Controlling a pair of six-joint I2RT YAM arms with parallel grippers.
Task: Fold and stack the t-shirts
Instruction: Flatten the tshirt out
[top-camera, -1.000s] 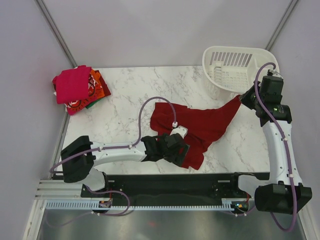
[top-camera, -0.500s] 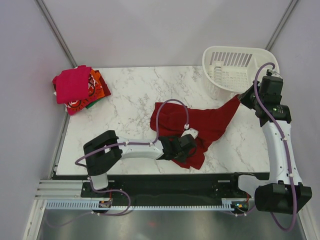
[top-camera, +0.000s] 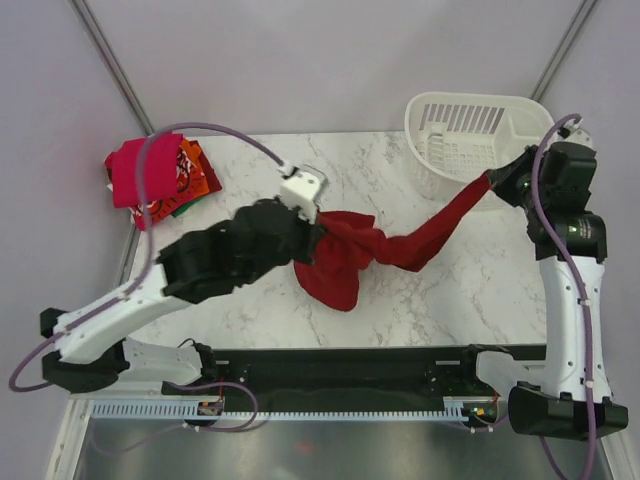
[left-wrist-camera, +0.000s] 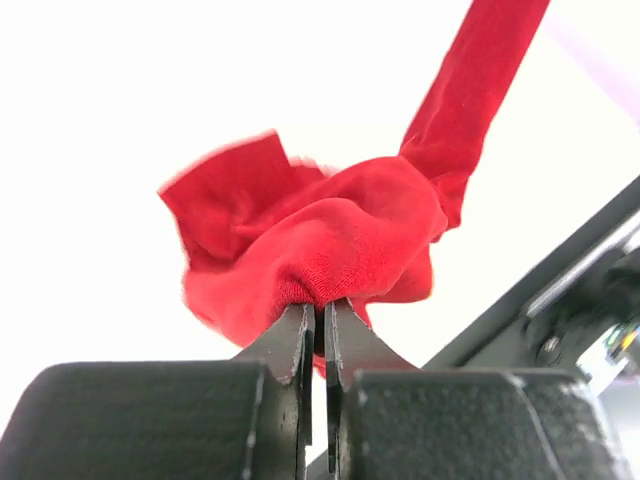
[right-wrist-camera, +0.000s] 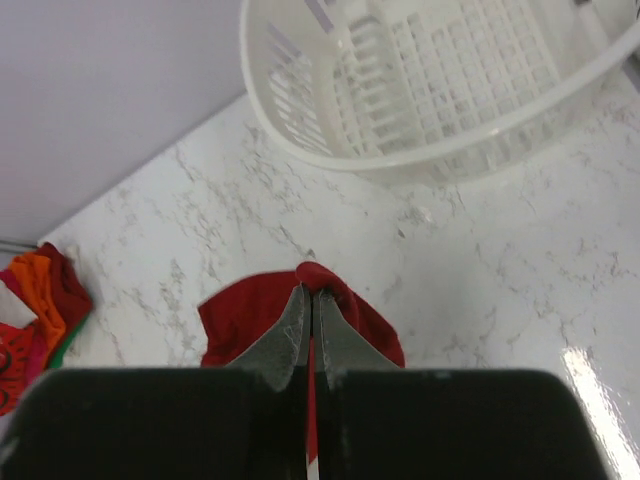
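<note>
The t-shirt runs taut to my right gripper while its middle hangs bunched (top-camera: 338, 272), so my left gripper should draw the other end to the near table edge (top-camera: 368, 344).
A plain dark red t-shirt (top-camera: 352, 255) hangs bunched above the marble table (top-camera: 250, 190), stretched between both arms. My left gripper (top-camera: 318, 232) is shut on a bunch of its cloth at the left end; in the left wrist view the jaws (left-wrist-camera: 319, 310) pinch a thick fold of the t-shirt (left-wrist-camera: 340, 235). My right gripper (top-camera: 494, 180) is shut on the far corner near the basket, and a taut strip runs from it down to the bunch. The right wrist view shows cloth (right-wrist-camera: 240, 315) caught between the closed fingers (right-wrist-camera: 311, 300). Folded t-shirts (top-camera: 155, 175), magenta on top, lie stacked at the table's far left corner.
A white slotted basket (top-camera: 475, 135) stands at the far right corner, just behind my right gripper. Grey walls close in the left and right sides. A black rail (top-camera: 340, 365) runs along the near table edge.
My left gripper closed on the dark red t-shirt near the front edge, then lifted it up and back toward the table's middle. The shirt left the table and now hangs bunched; the right gripper rose slightly.
</note>
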